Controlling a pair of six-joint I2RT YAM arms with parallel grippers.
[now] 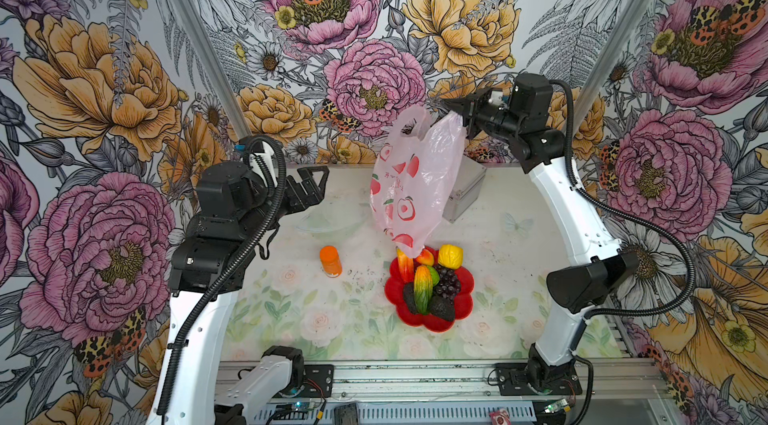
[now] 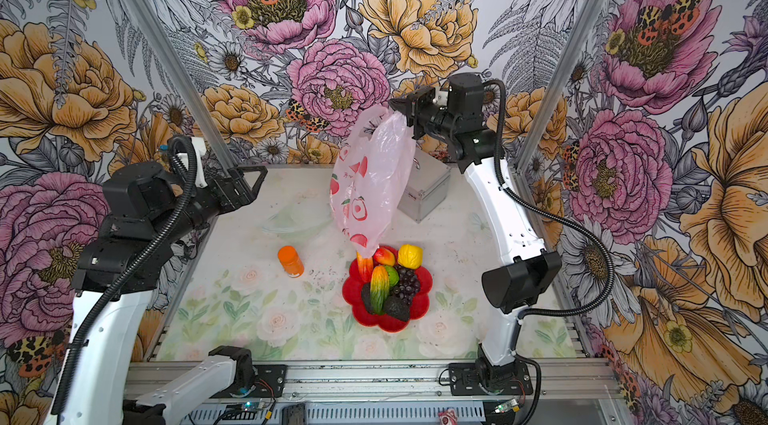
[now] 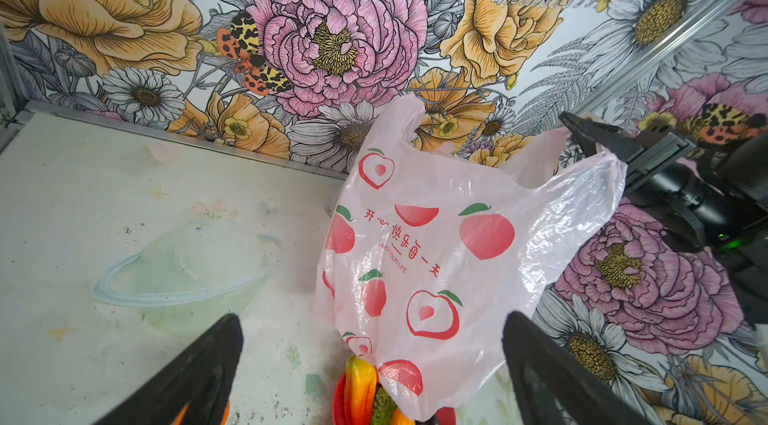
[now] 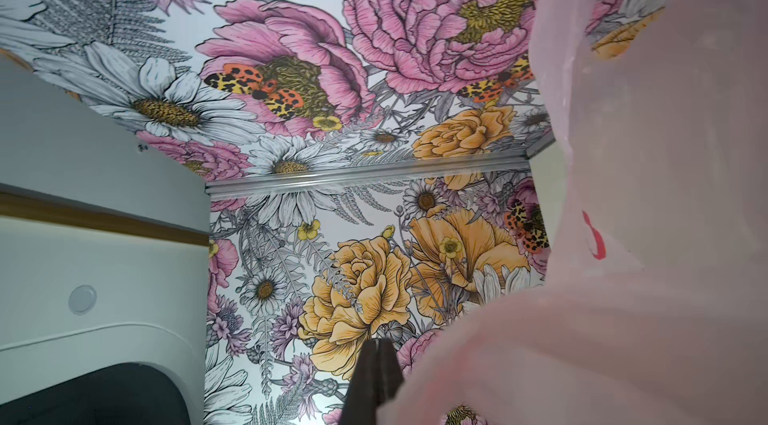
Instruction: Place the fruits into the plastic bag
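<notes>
The plastic bag (image 1: 412, 181) hangs narrow from my right gripper, so I should lower the bag and take its free handle (image 1: 411, 116) with my left gripper to spread it.
The pink plastic bag (image 1: 415, 186) (image 2: 370, 181) (image 3: 457, 256) hangs in the air, held up by one handle. My right gripper (image 1: 453, 109) (image 2: 395, 105) (image 4: 378, 344) is shut on that handle; the other handle (image 1: 411, 119) stands free. The bag's bottom droops onto the far edge of the red plate (image 1: 465, 306) (image 2: 419, 302). The fruits lie piled on the plate: a mango (image 1: 423, 288), a lemon (image 1: 450, 255), grapes (image 1: 446, 281), an avocado (image 1: 441, 308), a peach (image 1: 426, 256). My left gripper (image 1: 320, 184) (image 2: 255, 181) (image 3: 372, 319) is open and empty, left of the bag and apart from it.
An orange capped bottle (image 1: 330, 260) (image 2: 290, 260) stands left of the plate. A silver metal case (image 1: 465, 190) (image 2: 428, 190) sits behind the bag at the back. A clear shallow bowl (image 1: 332, 219) (image 3: 178, 273) lies on the table under my left gripper.
</notes>
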